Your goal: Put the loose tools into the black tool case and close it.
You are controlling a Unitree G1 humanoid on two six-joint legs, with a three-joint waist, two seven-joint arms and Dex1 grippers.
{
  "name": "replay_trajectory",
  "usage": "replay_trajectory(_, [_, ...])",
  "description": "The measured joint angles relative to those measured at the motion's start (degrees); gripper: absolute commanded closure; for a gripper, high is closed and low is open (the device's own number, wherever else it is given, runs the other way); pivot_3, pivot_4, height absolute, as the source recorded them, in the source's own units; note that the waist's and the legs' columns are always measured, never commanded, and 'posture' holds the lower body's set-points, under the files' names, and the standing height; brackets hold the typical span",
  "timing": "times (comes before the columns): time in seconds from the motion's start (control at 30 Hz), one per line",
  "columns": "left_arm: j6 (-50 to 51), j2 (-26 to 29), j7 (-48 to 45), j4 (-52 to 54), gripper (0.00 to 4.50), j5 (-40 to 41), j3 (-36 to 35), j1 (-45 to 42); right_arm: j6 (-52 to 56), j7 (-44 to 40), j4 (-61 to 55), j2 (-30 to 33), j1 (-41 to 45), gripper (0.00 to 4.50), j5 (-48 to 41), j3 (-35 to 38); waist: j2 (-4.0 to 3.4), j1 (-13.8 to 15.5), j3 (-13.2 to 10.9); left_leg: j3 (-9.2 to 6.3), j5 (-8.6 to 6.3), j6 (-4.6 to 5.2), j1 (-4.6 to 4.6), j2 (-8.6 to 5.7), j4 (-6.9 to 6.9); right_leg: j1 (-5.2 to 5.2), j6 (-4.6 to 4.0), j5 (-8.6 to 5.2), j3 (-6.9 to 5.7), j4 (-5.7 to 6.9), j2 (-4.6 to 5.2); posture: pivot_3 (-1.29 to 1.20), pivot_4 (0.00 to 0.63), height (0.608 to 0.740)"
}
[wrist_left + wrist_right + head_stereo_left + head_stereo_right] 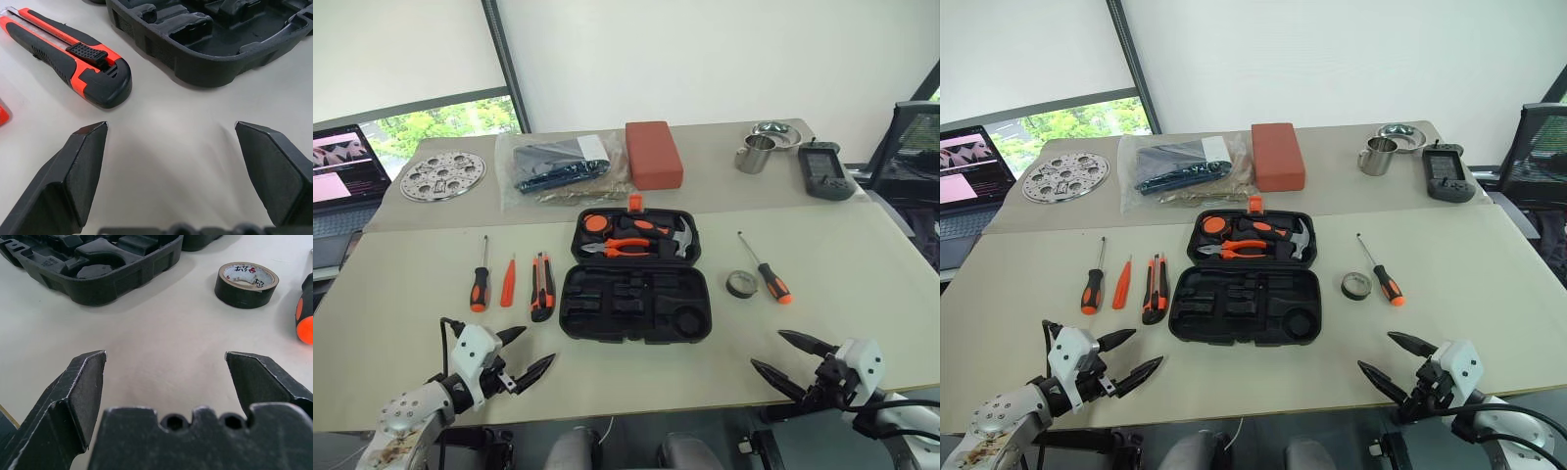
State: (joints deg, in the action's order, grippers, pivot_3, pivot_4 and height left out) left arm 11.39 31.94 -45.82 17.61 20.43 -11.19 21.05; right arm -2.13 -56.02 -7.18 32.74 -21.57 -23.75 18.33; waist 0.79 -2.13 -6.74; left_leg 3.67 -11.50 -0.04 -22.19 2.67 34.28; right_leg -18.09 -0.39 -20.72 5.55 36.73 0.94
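The near half's hinge side is lined with empty recesses, so I expect the orange-and-black screwdriver to lie flat along the hinge when the robot lowers it in.
The black tool case lies open in the middle of the table, its far half holding pliers, a hammer and other tools, its near half with bare recesses. Left of it lie an orange-and-black screwdriver, a slim orange screwdriver and the utility knife. On the case's right sit a dark tape roll and a second screwdriver. My left gripper hovers open near the table's front edge, just short of the knife. Over at the front right, my right gripper also stands open, with the tape roll ahead of it.
On the far table lie a clear bag with dark contents, a red-brown block, a steel cup, a grey handheld device and a perforated metal disc. A laptop stands at the far left, a chair at the right.
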Motion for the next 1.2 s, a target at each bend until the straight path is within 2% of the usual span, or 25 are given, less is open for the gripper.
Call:
replay_trajectory(0.77, [0.8,-0.2,0.3,1.3,0.04,4.5,-1.3,-0.3,0.3,-0.1,-0.4,0.0,1.0,0.00,-0.3,0.0,0.00,0.0,0.0,-0.01,0.00,0.00,0.00,0.02,0.03,-0.01,0.00,0.00,0.01,0.03,-0.03,0.00,0.150,0.740])
replay_trajectory(0.93, [9.5,-0.1,8.8,6.2,0.04,18.2,-10.8,-14.0,6.6,-0.1,-11.5,1.7,7.6,0.00,-7.1,-2.5,-0.04,0.0,0.0,-0.10,0.00,-0.01,-0.02,0.18,0.40,0.02,0.01,0.00,-0.07,0.32,-0.26,0.00,0.150,0.740])
replay_trajectory(1.03, [14.5,1.1,14.3,6.3,0.04,22.7,-13.8,-21.0,10.4,0.2,-16.8,2.4,13.2,0.00,-10.8,-5.4,-0.03,-0.2,0.0,-0.12,0.00,0.00,-0.03,0.19,0.42,0.02,0.02,0.00,-0.07,0.32,-0.44,0.00,0.150,0.740])
replay_trajectory(1.2, [30.0,6.5,28.3,5.2,0.04,20.8,-13.6,-26.1,16.0,1.5,-22.1,3.3,20.2,0.00,-14.1,-9.0,-0.15,0.0,0.1,-0.14,-0.01,-0.01,-0.10,0.14,0.39,-0.05,0.03,0.00,-0.03,0.27,-0.53,0.00,0.150,0.740])
